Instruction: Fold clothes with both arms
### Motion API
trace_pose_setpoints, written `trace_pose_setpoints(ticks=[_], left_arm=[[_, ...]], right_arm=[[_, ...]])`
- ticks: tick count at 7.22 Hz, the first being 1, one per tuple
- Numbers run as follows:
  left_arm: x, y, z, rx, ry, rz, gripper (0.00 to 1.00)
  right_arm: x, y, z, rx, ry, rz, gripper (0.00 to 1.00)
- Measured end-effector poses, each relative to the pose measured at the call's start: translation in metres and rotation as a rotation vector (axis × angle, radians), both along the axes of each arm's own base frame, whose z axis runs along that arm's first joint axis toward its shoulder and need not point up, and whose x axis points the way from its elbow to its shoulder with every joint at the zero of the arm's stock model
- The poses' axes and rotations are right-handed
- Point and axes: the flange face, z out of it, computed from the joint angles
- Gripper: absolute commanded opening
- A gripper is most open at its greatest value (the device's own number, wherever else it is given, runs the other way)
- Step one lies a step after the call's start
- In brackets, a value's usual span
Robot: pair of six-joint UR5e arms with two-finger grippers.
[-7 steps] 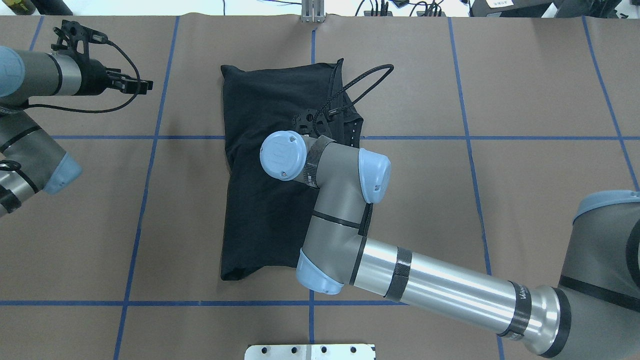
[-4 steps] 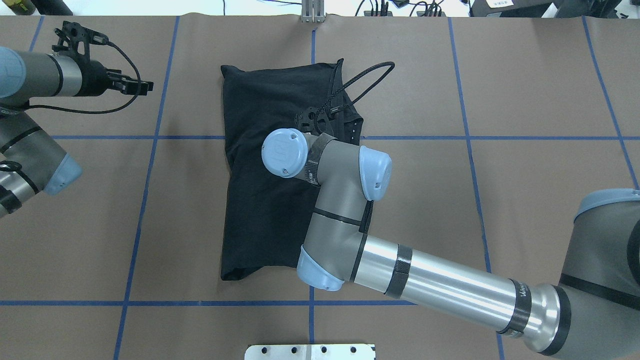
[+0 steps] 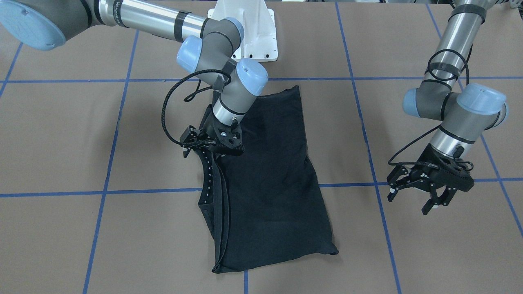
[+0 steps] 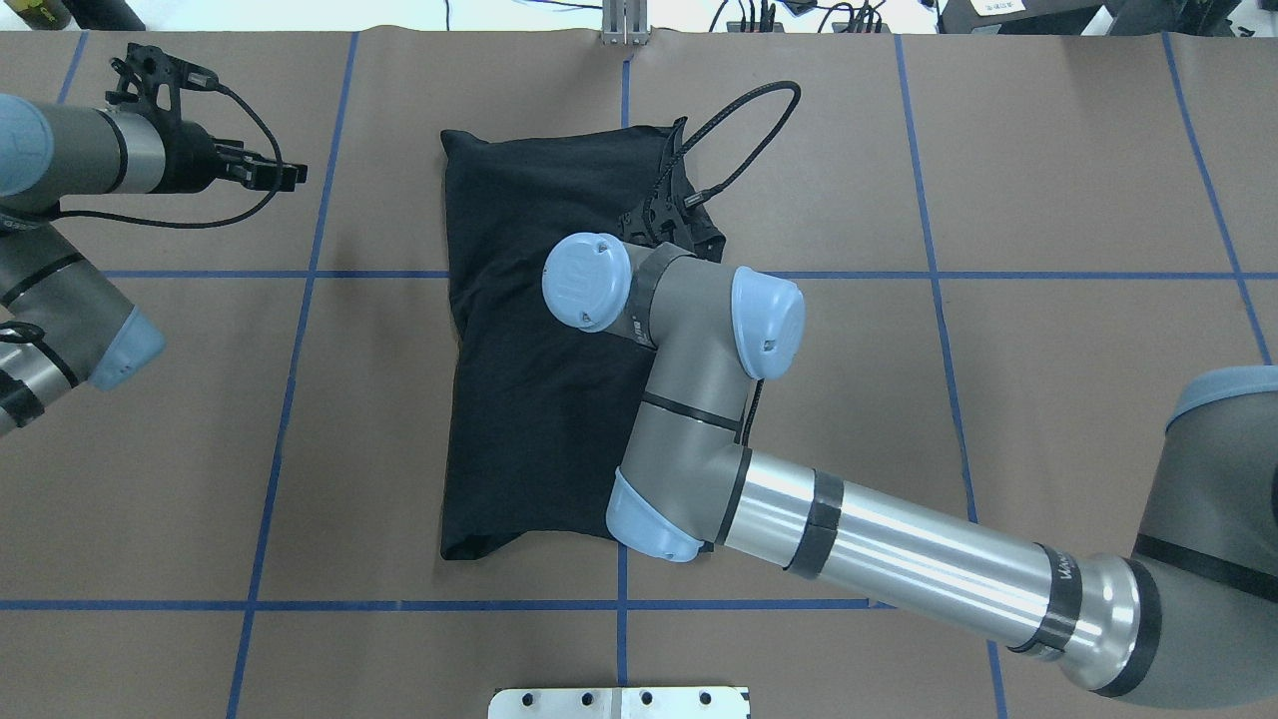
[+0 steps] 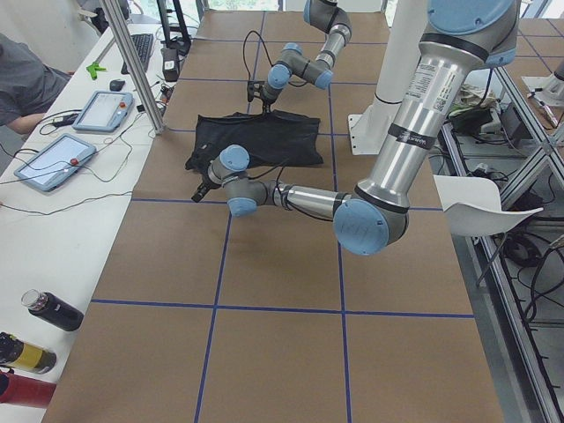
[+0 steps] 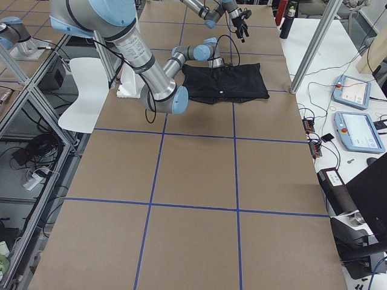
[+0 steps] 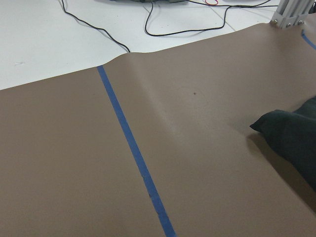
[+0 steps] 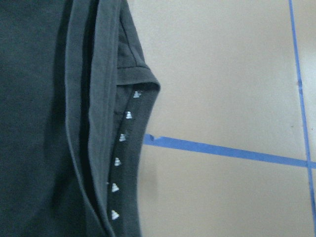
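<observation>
The upper layer's bunched ridge leaves the white-marked strip bare, so my right gripper should move that layer over the strip and lay it flat before it backs away.
The black T-shirt lies folded into a long rectangle at the table's middle, graphic hidden. It also shows in the front view. Its layered edge with a row of small white marks fills the right wrist view. My right gripper hovers low over that edge, near the shirt's far right corner. Black on black hides its jaws, so I cannot tell whether they are open. My left gripper is open and empty, well off the shirt at the far left of the table. One shirt corner shows in the left wrist view.
The brown table carries blue tape grid lines. The white pedestal base stands at the robot's side. A metal post stands at the far edge. Tablets and bottles sit on the side table.
My right arm's wrist has swung to the right and toward the far edge over the shirt, and its cable loop has shifted farther. The shirt and the left arm have not moved.
</observation>
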Motion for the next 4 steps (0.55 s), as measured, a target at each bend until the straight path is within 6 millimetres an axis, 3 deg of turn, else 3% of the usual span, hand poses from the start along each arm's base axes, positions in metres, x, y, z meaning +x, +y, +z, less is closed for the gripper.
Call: trace_pose_setpoints(ticks=[3, 4], left_arm=[[0.002, 0.002, 0.001, -0.009, 0.009, 0.032, 1.0], [0.003, 0.003, 0.001, -0.011, 0.01, 0.037, 1.0]], right_arm=[[0.062, 0.022, 0.053, 0.006, 0.036, -0.032, 1.0], [0.073, 0.026, 0.048, 0.015, 0.018, -0.032, 1.0]])
